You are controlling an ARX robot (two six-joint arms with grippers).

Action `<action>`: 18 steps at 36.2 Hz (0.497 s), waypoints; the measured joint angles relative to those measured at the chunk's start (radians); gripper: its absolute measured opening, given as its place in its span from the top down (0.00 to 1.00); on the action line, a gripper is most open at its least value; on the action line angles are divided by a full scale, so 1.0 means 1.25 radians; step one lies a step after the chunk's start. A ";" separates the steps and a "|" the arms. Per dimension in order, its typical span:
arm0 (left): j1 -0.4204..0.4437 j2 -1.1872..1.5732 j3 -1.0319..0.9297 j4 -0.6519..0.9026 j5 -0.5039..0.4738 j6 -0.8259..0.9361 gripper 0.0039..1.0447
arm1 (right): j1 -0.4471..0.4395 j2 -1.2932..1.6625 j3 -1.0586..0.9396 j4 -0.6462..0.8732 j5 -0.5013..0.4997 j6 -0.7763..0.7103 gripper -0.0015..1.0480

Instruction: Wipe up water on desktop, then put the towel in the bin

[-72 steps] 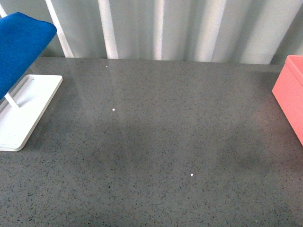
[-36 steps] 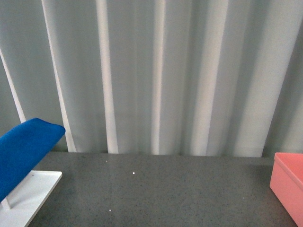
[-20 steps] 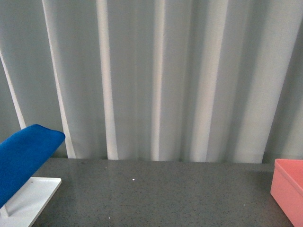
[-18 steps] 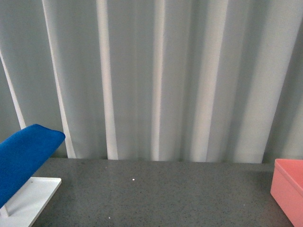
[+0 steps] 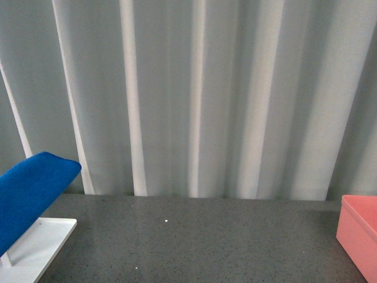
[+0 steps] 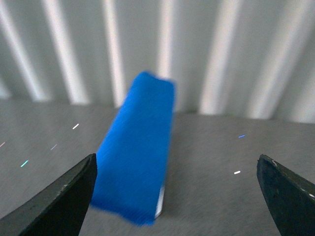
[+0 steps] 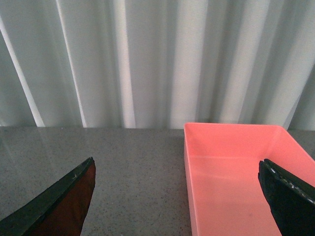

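Observation:
The robot should expect slanted bars hidden under the blue towel (image 6: pixel 139 147) when it lifts the towel, because the towel holds a straight slope (image 5: pixel 42 187) above the white tray.
The blue towel (image 5: pixel 26 191) hangs draped over a rack on the white tray (image 5: pixel 44 239) at the far left of the dark grey desktop (image 5: pixel 200 242). In the left wrist view the towel (image 6: pixel 135 152) is ahead of my left gripper (image 6: pixel 176 196), which is open and apart from it, with nothing between its fingers. The pink bin (image 5: pixel 359 233) stands at the right edge. My right gripper (image 7: pixel 177 196) is open, and the empty bin (image 7: pixel 236 172) lies ahead of its far finger. No water shows on the desktop in any view.
A pale pleated curtain (image 5: pixel 194 94) hangs along the back edge of the desktop. Neither arm appears in the front view. A bare stretch of speckled desktop (image 7: pixel 123 167) runs between the tray and the bin.
The front view has tilted upward since two seconds ago, so most of it is now curtain and only a strip of desktop shows. Towel, tray and bin keep their places.

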 joint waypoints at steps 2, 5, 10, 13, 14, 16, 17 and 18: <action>-0.047 0.044 0.003 -0.025 -0.150 -0.024 0.06 | 0.000 0.000 0.000 0.000 0.002 0.000 0.07; -0.022 0.116 0.018 0.015 -0.117 -0.046 0.06 | 0.000 0.000 0.000 0.000 0.001 0.000 0.07; 0.130 0.363 0.106 0.208 0.027 -0.055 0.06 | 0.000 0.000 0.000 0.000 0.001 0.000 0.07; 0.186 0.562 0.188 0.311 0.074 -0.031 0.06 | 0.000 0.000 0.000 0.000 0.001 0.000 0.07; 0.195 0.616 0.216 0.353 0.080 -0.013 0.06 | 0.000 0.000 0.000 0.000 0.001 0.000 0.07; 0.206 0.718 0.265 0.394 0.092 0.022 0.06 | 0.000 0.000 0.000 0.000 0.001 0.000 0.07; 0.209 0.767 0.289 0.409 0.098 0.047 0.06 | 0.000 0.000 0.000 0.000 0.001 0.000 0.07; 0.210 0.797 0.304 0.419 0.104 0.060 0.06 | 0.000 0.000 0.000 0.000 0.001 0.000 0.07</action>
